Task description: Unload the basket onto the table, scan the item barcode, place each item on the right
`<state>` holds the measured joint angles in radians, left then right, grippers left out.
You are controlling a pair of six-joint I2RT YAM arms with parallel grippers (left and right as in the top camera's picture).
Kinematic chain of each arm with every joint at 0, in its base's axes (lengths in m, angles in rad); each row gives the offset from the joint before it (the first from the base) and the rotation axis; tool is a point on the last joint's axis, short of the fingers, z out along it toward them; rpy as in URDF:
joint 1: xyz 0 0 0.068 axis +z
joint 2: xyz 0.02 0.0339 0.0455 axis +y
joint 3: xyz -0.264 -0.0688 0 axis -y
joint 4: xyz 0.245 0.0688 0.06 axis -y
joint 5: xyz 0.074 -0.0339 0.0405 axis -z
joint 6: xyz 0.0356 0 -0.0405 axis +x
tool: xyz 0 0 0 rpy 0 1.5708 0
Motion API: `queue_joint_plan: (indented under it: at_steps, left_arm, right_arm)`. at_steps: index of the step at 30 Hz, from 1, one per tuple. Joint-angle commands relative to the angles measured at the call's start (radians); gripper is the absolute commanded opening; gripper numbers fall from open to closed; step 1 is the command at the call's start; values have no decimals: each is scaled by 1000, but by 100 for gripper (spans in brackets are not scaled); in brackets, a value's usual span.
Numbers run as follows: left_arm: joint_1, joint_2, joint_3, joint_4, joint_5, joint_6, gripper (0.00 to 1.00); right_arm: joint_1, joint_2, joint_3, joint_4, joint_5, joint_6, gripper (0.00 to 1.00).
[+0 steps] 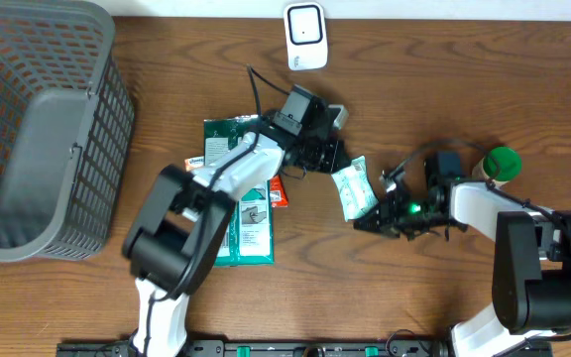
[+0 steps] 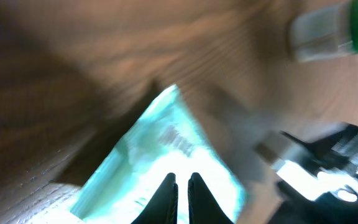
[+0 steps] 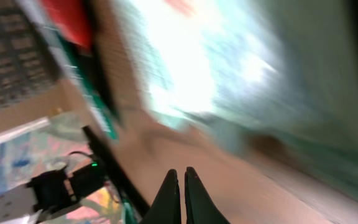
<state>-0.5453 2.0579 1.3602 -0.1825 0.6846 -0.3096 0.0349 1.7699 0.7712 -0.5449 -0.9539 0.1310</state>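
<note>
The packet (image 1: pixel 352 182) is slanted with the robot's closed right gripper at its lower end (image 1: pixel 361 211), so the right gripper should move away and then come back against the packet's right side.
The item, a small white and teal packet (image 1: pixel 353 188), lies on the wooden table between my two grippers. My left gripper (image 1: pixel 331 157) is at its upper left corner. In the left wrist view the fingers (image 2: pixel 182 177) are shut, nothing is pinched between them, and the packet (image 2: pixel 166 149) fills the space below. My right gripper (image 1: pixel 367 223) sits just below the packet's lower right end, shut and empty. The right wrist view is blurred; its closed fingers (image 3: pixel 181 170) hang over bare wood. No barcode shows on the packet.
A white scanner-like device (image 1: pixel 306 37) stands at the table's far edge. Flat green packets (image 1: pixel 244 213) lie under the left arm, with a red one (image 1: pixel 279 191) beside them. A grey basket (image 1: pixel 38 129) fills the left side. A green-capped bottle (image 1: pixel 502 164) stands by the right arm.
</note>
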Motion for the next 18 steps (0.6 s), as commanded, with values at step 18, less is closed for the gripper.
queue_joint_plan:
  at_steps: [18]
  left_arm:
    - [-17, 101, 16, -8, -208, 18, 10]
  right_arm:
    - [45, 117, 39, 216, 116, -72, 1]
